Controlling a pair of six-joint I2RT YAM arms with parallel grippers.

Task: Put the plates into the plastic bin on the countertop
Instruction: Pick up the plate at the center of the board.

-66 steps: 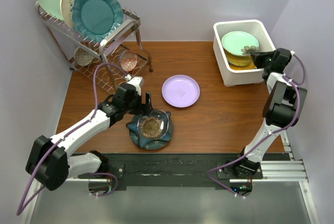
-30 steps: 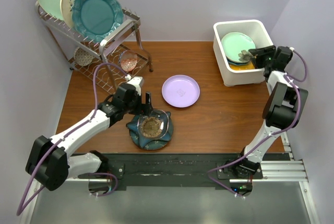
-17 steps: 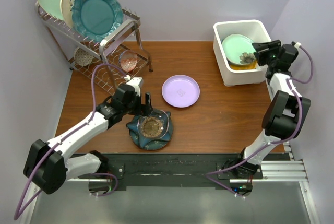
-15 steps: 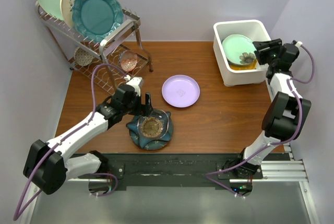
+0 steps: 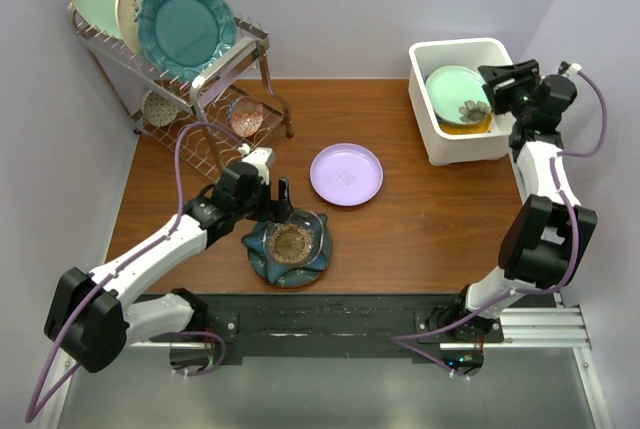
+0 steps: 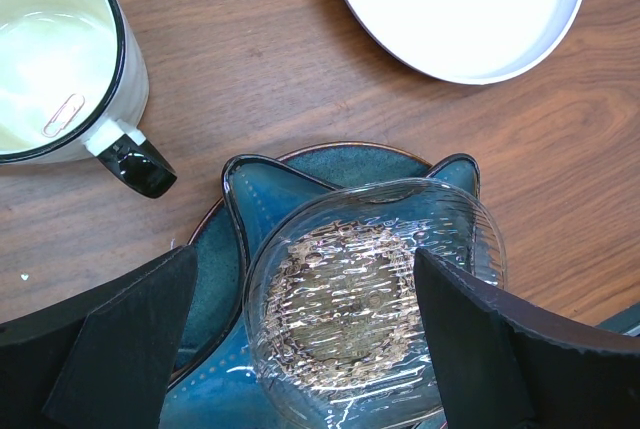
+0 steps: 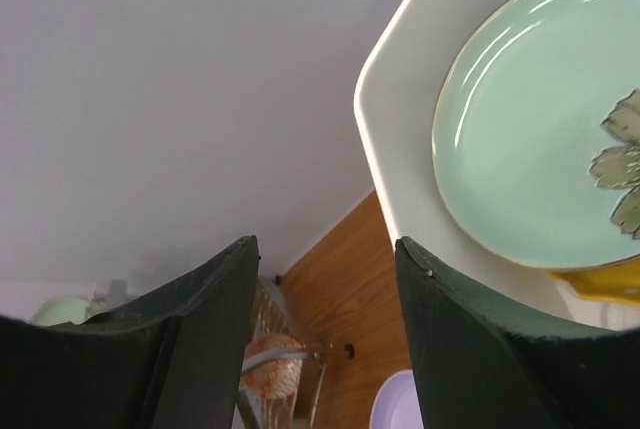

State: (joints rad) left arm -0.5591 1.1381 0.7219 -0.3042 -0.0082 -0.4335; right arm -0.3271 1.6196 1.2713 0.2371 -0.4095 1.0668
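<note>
The lavender plate [image 5: 346,174] is empty and clear of its neighbours, so the robot's right gripper should go on toward the plate's bin-side rim [image 5: 380,180] until the fingers are on both sides of it.
A pale green plate [image 5: 455,92] [image 7: 530,149] with a flower motif lies tilted in the white plastic bin [image 5: 432,141] [image 7: 395,149], on top of a yellow plate [image 5: 462,127]. My right gripper [image 5: 500,79] [image 7: 325,249] hangs open and empty above the bin's right rim. A lavender plate [image 5: 346,174] [image 6: 470,9] rests mid-countertop [image 5: 420,239]. A dark teal plate [image 5: 262,261] [image 6: 215,379] near the front carries a clear glass dish [image 5: 290,241] [image 6: 370,299]. My left gripper [image 5: 283,204] [image 6: 305,269] is open, one finger on each side of that dish.
A wire rack [image 5: 215,69] at the back left holds three upright plates, with small patterned dishes [image 5: 245,117] on its lower shelf. A cream mug with a black rim [image 6: 50,59] stands just left of the teal plate. The wall runs close behind the bin.
The right gripper let go of the pale green plate, which now lies in the bin, then opened wider and drew back up and to the right. The left arm has not moved.
</note>
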